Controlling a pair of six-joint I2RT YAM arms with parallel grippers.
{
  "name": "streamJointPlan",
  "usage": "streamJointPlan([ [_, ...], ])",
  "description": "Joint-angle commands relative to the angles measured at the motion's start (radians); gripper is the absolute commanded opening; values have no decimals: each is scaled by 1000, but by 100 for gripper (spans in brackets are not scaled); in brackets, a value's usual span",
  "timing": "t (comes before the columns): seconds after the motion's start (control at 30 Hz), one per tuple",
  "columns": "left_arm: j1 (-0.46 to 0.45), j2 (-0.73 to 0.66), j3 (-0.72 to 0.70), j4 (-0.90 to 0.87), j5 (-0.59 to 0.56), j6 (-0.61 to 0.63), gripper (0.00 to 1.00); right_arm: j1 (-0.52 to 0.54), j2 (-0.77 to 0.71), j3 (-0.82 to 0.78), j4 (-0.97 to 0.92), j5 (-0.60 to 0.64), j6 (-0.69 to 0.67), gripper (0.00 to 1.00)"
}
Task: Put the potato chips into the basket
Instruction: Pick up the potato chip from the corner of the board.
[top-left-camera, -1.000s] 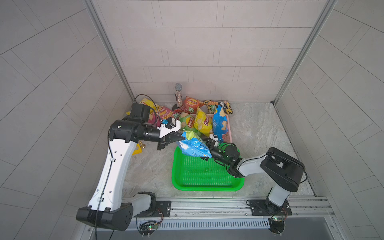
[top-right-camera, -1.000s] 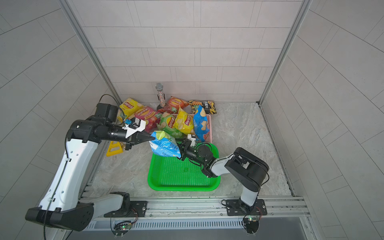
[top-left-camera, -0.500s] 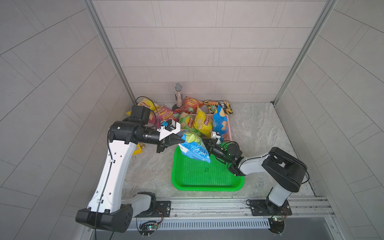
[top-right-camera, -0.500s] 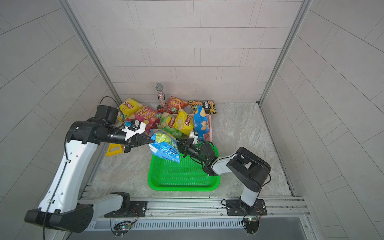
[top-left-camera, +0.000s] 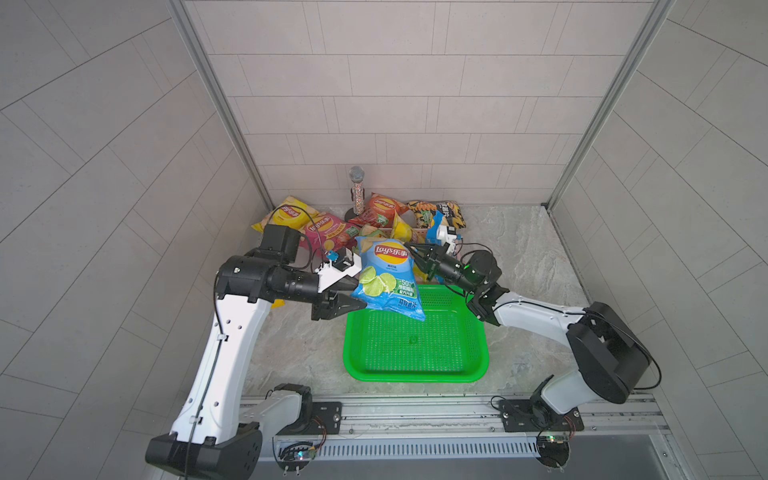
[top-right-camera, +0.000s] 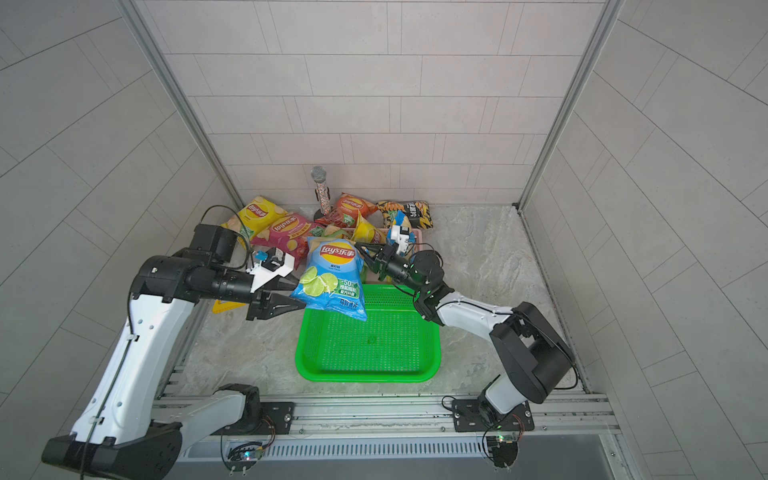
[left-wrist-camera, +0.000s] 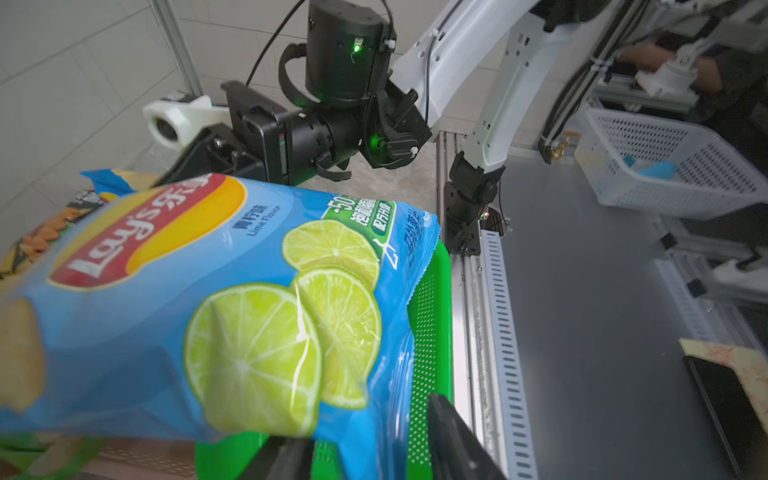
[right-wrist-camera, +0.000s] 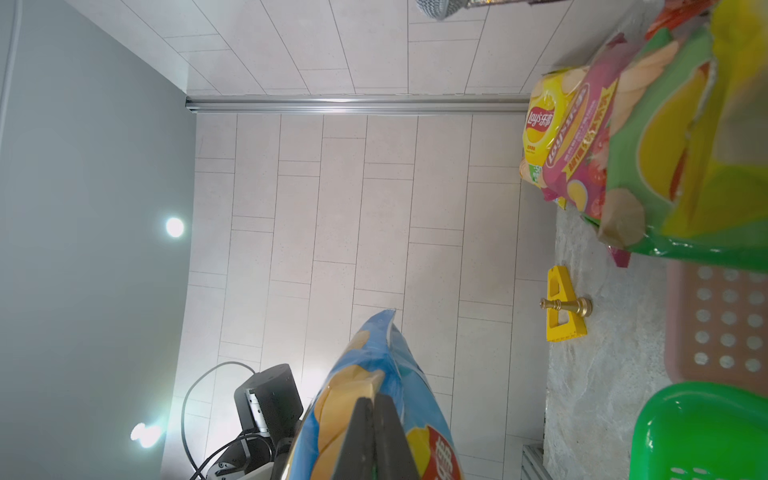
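My left gripper is at the tilted blue bag's lower edge (top-left-camera: 361, 300), so my right gripper should swing the bag outward before my left gripper grabs its free upper corner (top-left-camera: 362, 240).
A blue lime-flavour bag of potato chips (top-left-camera: 388, 278) (top-right-camera: 330, 278) hangs tilted in the air over the far left corner of the green basket (top-left-camera: 411, 376) (top-right-camera: 365, 376). My right gripper (top-left-camera: 415, 259) (right-wrist-camera: 375, 401) is shut on the bag's upper right edge. My left gripper (top-left-camera: 355, 291) (left-wrist-camera: 370, 453) stands open at the bag's left side, its fingers spread either side of the bag's lower edge (left-wrist-camera: 208, 311). The basket holds nothing. More potato chips lie at the back: yellow (top-left-camera: 286, 212), magenta (top-left-camera: 328, 228), red (top-left-camera: 382, 208) and black (top-left-camera: 436, 210) bags.
A glittery microphone (top-left-camera: 356, 191) stands upright by the back wall among the bags. A yellow triangular piece (top-right-camera: 226, 306) (right-wrist-camera: 561, 303) lies under my left arm, a small brass piece (right-wrist-camera: 565, 304) beside it. A pink perforated tray (right-wrist-camera: 723, 324) sits behind the basket.
My right gripper closed on the blue bag's edge, then my left gripper opened and let go of it. The bag rose and turned its front face upward.
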Motion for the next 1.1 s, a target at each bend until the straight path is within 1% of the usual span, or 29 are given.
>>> streamJointPlan([
  [0.0, 9, -12, 6, 86, -54, -195, 97, -25, -59, 97, -247, -116, -217, 0],
  [0.03, 10, -11, 14, 93, -64, -221, 100, -32, -66, 119, -277, -127, -253, 0],
  [0.13, 14, -13, 34, 150, -113, -355, 100, -57, -76, 208, -402, -176, -367, 0],
  [0.2, 15, -13, 44, 199, -157, -466, 100, -73, -74, 279, -490, -224, -451, 0],
  [0.27, 17, -8, 60, 214, -191, -526, 100, -81, -67, 339, -545, -270, -513, 0],
  [0.43, 19, 2, 83, 209, -208, -539, 100, -109, -39, 451, -717, -345, -699, 0],
  [0.53, 20, 5, 62, 284, -249, -603, 100, -134, -11, 509, -805, -374, -816, 0],
  [0.67, 21, 28, 26, 423, -354, -709, 100, -140, 17, 586, -958, -344, -1078, 0],
  [0.73, 21, 49, 26, 457, -367, -723, 100, -145, 32, 592, -967, -338, -1165, 0],
  [0.8, 20, 71, 22, 513, -392, -751, 100, -151, 54, 591, -939, -339, -1213, 0],
  [0.9, 19, 118, 31, 566, -412, -781, 99, -152, 92, 586, -864, -347, -1258, 0],
  [0.97, 18, 158, 45, 582, -395, -788, 99, -154, 115, 587, -812, -340, -1274, 0],
  [1.07, 18, 216, 51, 631, -370, -800, 99, -154, 148, 557, -670, -347, -1300, 0],
])
